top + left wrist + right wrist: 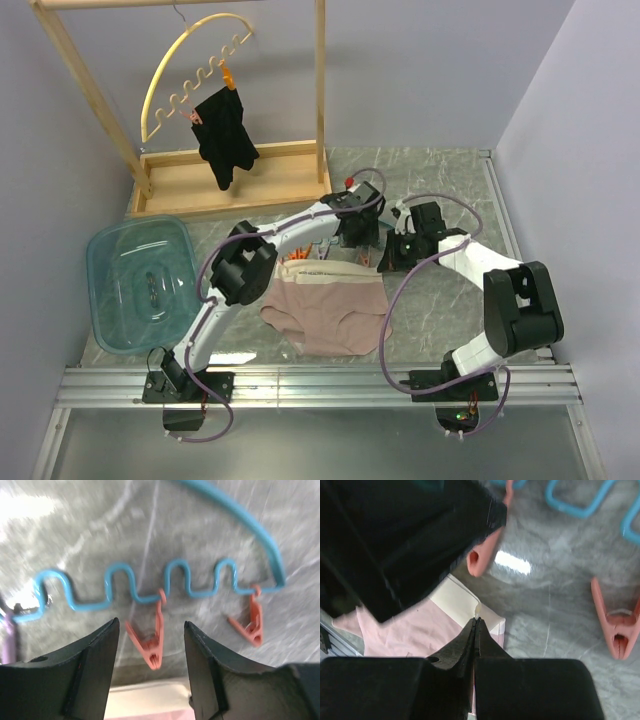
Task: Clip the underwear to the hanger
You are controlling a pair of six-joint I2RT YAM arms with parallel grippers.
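Observation:
Next, I squeeze the clip's spread legs (133,633) together with my left gripper, because the clip's jaws (154,660) are shut beside the waistband. This will open the jaws before I clip the underwear.
The underwear (327,312), pink-beige with a cream waistband (322,271), lies flat on the table in front of the arms. The light-blue hanger (150,587) lies on the table just beyond it, wavy edge toward the waistband, with two orange-pink clips (150,647) (251,622). My left gripper (151,630) is open and hovers with one clip between its fingers, touching neither; the waistband (150,697) is below it. My right gripper (476,621) is shut on the waistband's edge (455,597) at the right corner. In the top view the grippers (352,236) (386,257) are apart, and part of the hanger shows between them.
A wooden rack (240,185) stands at the back left with a yellow arched hanger (190,70) holding a black garment (225,135). A teal plastic bin (140,280) sits at the left. The left gripper's black body (405,535) fills the right wrist view's upper left.

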